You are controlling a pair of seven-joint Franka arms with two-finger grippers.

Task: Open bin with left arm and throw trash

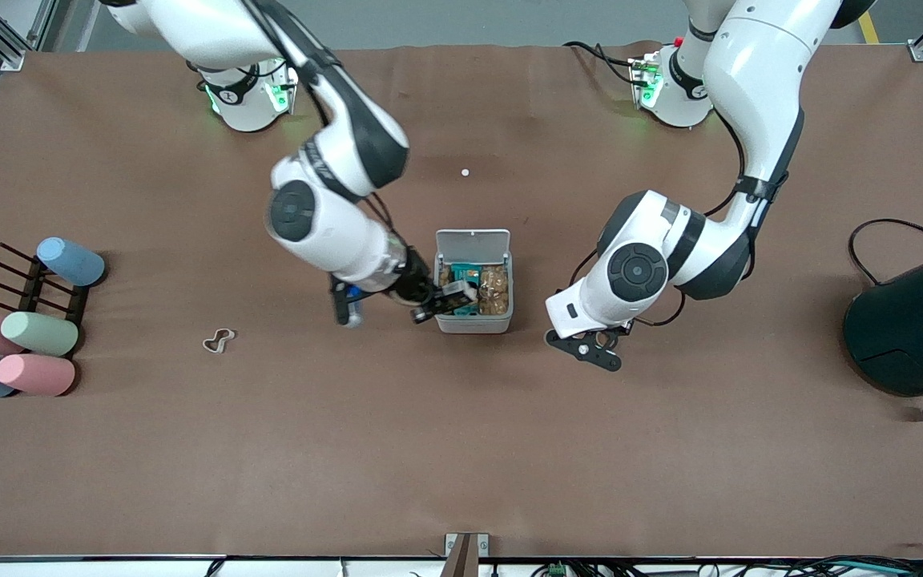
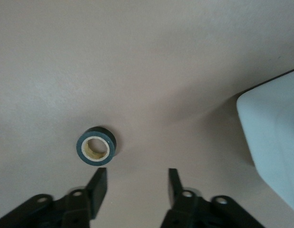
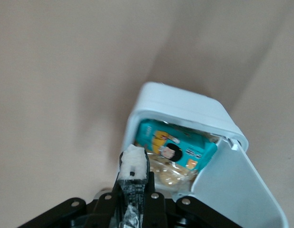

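Next, my right gripper drops the black packet into the bin (image 1: 473, 285) and gets the white wavy loop (image 1: 219, 340), because the loop is far from my left gripper.
The white bin (image 1: 473, 324) stands mid-table with its lid (image 1: 473, 240) raised; a teal packet and snack bags lie inside. My right gripper (image 1: 439, 307) is at the bin's rim, shut on the black packet with a white label (image 1: 457, 297). The right wrist view shows the packet (image 3: 133, 164) between the right gripper's (image 3: 133, 183) jaws, over the open bin (image 3: 180, 109). My left gripper (image 1: 590, 349) is open and empty, low over the table beside the bin, toward the left arm's end. Its wrist view shows the left gripper (image 2: 137, 178) near the black tape ring (image 2: 96, 146) and the bin's corner (image 2: 273, 137). The white wavy loop (image 1: 219, 340) lies toward the right arm's end.
Pastel cylinders (image 1: 37, 332) and a dark rack (image 1: 29, 284) sit at the right arm's end. A big dark teal drum (image 1: 918, 328) with a cable stands at the left arm's end. A tiny white dot (image 1: 465, 171) lies farther from the camera than the bin.
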